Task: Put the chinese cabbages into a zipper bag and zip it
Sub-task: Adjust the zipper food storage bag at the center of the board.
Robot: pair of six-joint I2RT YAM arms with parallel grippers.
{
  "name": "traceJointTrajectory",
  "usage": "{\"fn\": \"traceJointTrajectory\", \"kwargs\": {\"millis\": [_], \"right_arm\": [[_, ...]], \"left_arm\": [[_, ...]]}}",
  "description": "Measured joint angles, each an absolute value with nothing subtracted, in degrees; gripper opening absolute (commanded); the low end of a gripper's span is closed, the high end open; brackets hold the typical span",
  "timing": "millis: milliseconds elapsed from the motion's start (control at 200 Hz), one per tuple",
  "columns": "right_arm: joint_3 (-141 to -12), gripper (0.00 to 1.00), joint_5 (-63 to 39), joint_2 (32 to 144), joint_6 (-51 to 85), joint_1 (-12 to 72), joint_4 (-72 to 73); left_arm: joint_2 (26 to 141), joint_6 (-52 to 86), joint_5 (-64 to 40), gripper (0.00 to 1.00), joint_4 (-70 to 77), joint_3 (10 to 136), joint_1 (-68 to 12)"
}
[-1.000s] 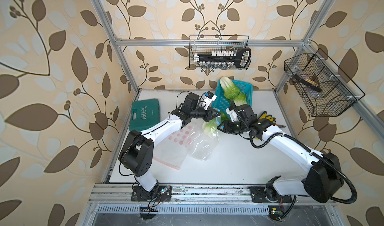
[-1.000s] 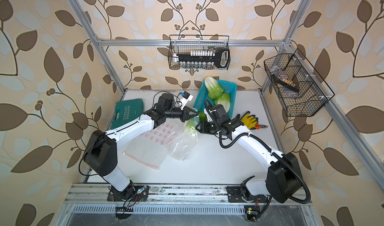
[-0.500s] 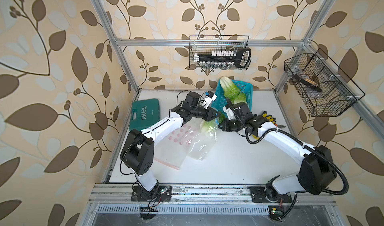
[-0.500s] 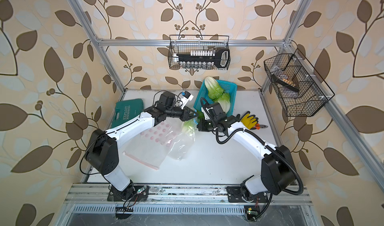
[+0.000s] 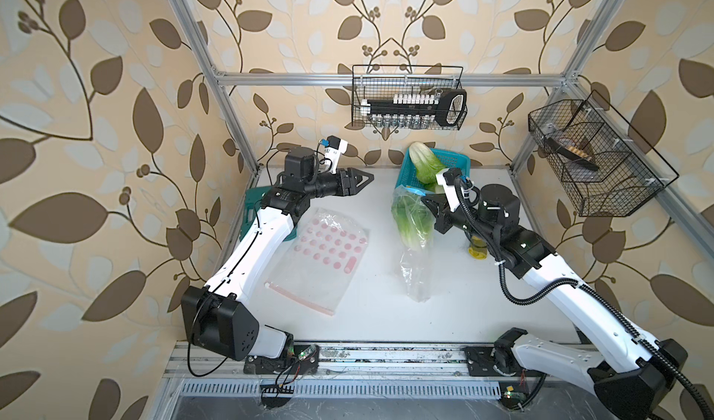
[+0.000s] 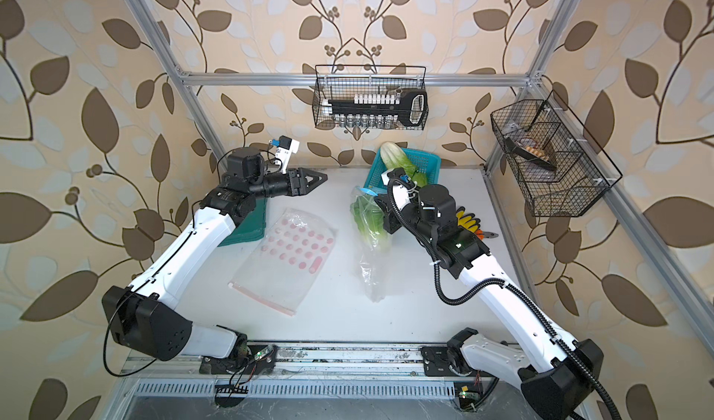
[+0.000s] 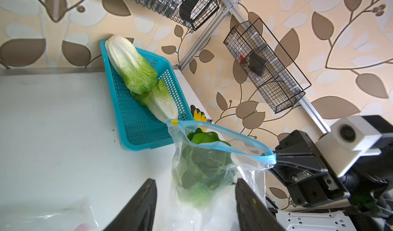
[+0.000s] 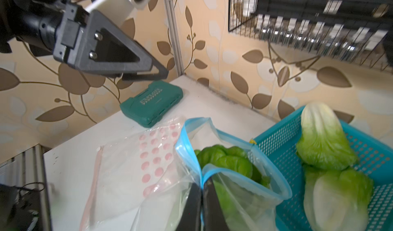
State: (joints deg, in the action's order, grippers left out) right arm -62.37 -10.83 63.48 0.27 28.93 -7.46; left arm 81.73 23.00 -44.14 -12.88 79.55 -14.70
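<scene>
I should use my right gripper to swing the bag rim's loose end (image 7: 174, 122) over to my left gripper (image 5: 374, 182), because that end hangs by the teal basket, far from my left gripper.
A clear zipper bag (image 5: 413, 267) with a blue rim (image 7: 223, 142) hangs slack to the table, and one chinese cabbage (image 5: 412, 221) sits inside it, leaves up. My right gripper (image 5: 425, 199) is shut on the rim's corner (image 8: 202, 187). Two more chinese cabbages (image 7: 131, 64) (image 7: 163, 102) lie in the teal basket (image 5: 456, 163) right behind the bag. My left gripper (image 5: 369, 177) hovers open at the back, well left of the bag, with nothing between its fingers (image 7: 144, 204). Both wrist views show the bag's mouth gaping.
A second bag with pink dots (image 5: 324, 255) lies flat on the table under the left arm. A green case (image 8: 153, 102) sits at the back left. Yellow gloves (image 6: 467, 219) lie under the right arm. Wire baskets (image 5: 409, 97) (image 5: 595, 159) hang on the walls.
My left gripper let go of the bag's rim, opened and drew back to the left. My right gripper shut on the rim and carried the bag right, off the dotted bag.
</scene>
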Motion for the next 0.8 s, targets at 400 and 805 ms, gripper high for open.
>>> {"fn": "traceJointTrajectory", "kwargs": {"millis": [400, 805], "right_arm": [[-65.08, 0.0, -18.5, 65.63, -5.1, 25.34, -3.51], [-63.61, 0.0, -19.75, 66.39, -6.87, 28.36, -2.26]], "left_arm": [[85.8, 31.9, -46.28, 0.68, -9.91, 70.28, -14.9], [86.19, 41.69, -46.46, 0.76, -24.71, 83.35, -14.46]]}}
